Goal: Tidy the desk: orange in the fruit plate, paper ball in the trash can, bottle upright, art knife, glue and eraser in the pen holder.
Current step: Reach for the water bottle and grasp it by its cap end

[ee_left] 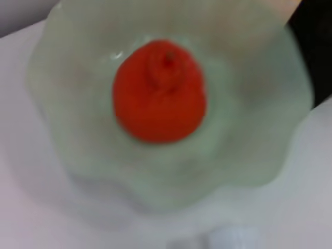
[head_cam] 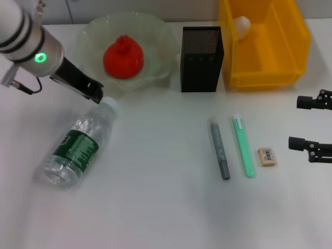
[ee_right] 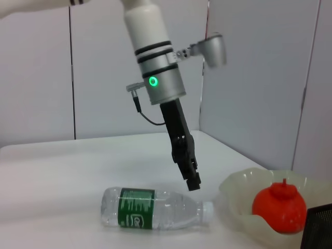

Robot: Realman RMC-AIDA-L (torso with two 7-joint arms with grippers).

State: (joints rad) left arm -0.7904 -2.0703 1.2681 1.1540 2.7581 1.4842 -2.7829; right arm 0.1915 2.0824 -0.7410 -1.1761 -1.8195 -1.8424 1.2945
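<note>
Next, my left gripper opens, goes down around the bottle's neck [head_cam: 105, 112] and tilts the bottle upright, because the gripper hangs shut and empty above the bottle's cap [head_cam: 110, 102].
The bottle [head_cam: 78, 148] lies on its side at the left, its white cap pointing toward the fruit plate [head_cam: 155, 36]. The orange [head_cam: 123, 57] sits in that plate; in the left wrist view the orange [ee_left: 160, 91] fills the middle of the plate [ee_left: 249, 155]. My left gripper [head_cam: 97, 94] hangs shut just above the bottle's cap, holding nothing; the right wrist view shows the left gripper [ee_right: 193, 182] over the bottle [ee_right: 150, 207]. The paper ball [head_cam: 241, 25] lies in the trash can [head_cam: 264, 72]. Glue [head_cam: 219, 149], art knife [head_cam: 244, 146] and eraser [head_cam: 267, 156] lie in front of the pen holder [head_cam: 202, 58]. My right gripper [head_cam: 311, 123] stands open at the right edge.
The pen holder stands between the fruit plate and the trash can along the table's back edge. White table surface stretches between the bottle and the glue and along the front.
</note>
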